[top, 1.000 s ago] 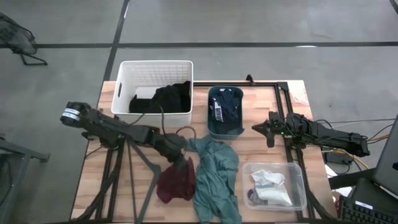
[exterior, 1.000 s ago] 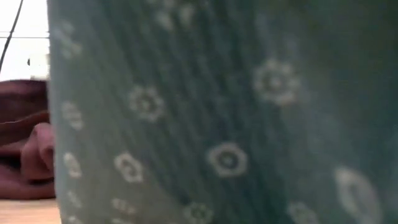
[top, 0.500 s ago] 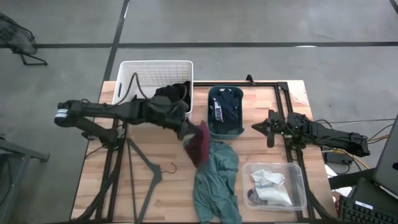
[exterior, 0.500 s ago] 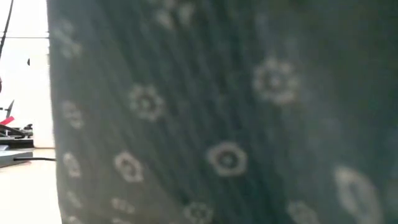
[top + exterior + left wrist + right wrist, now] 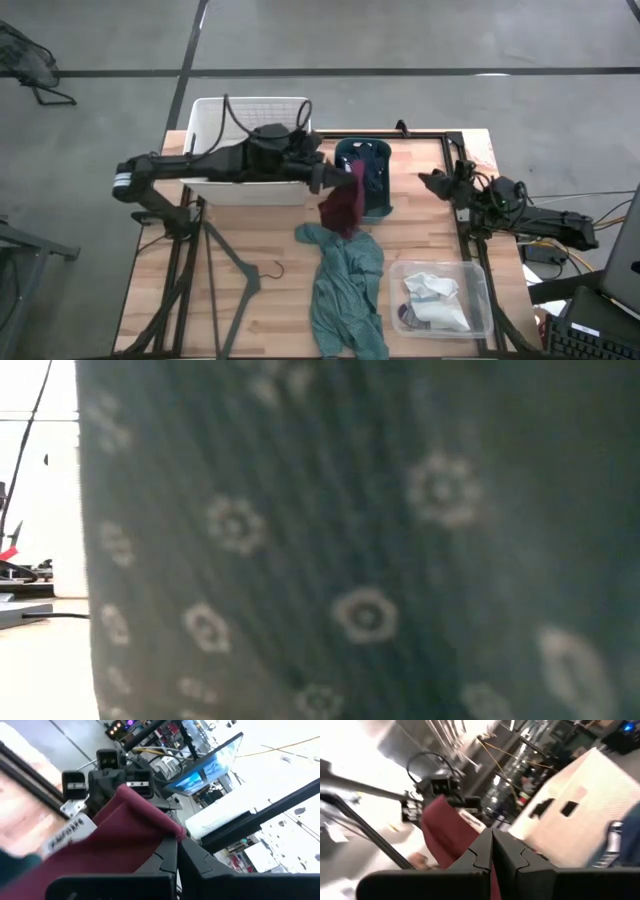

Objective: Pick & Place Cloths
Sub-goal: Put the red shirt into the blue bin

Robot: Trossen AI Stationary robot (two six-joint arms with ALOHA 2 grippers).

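Observation:
The maroon cloth (image 5: pixel 342 208) in my left gripper is hanging outside the near corner of the teal bin, so my right gripper should grab its upper edge (image 5: pixel 359 170) and lay the cloth inside the bin.
My left gripper (image 5: pixel 328 180) reaches across the white bin (image 5: pixel 215 115) and is shut on the maroon cloth (image 5: pixel 342 206), which hangs by the teal bin's (image 5: pixel 337 160) near left corner. The teal green cloth (image 5: pixel 348 285) lies spread on the table's middle and fills the low view (image 5: pixel 350 560). A black cloth (image 5: pixel 262 155) sits in the white bin and a dark navy one (image 5: pixel 370 170) in the teal bin. Small white and grey cloths (image 5: pixel 432 298) lie in the clear bin. My right gripper (image 5: pixel 432 181) waits shut at the table's right. My left gripper pinches the maroon cloth's upper edge (image 5: pixel 167 827) between its two fingers, coming level from the table's left. Several folds gather at the fingers. The cloth hangs slack below the hold, and its lower end (image 5: pixel 338 230) is just over the teal green cloth's far end.
A hanger (image 5: pixel 245 272) lies on the table's near left. The clear bin (image 5: pixel 480 290) stands at the near right corner. A black frame rail (image 5: pixel 455 150) runs along the right side. The white and teal bins line the far edge.
My left gripper has carried the maroon cloth up off the table's near middle, toward the far edge and to the right, as far as the teal bin. The cloth is lifted clear and hangs. My right gripper has shifted a little toward the far edge.

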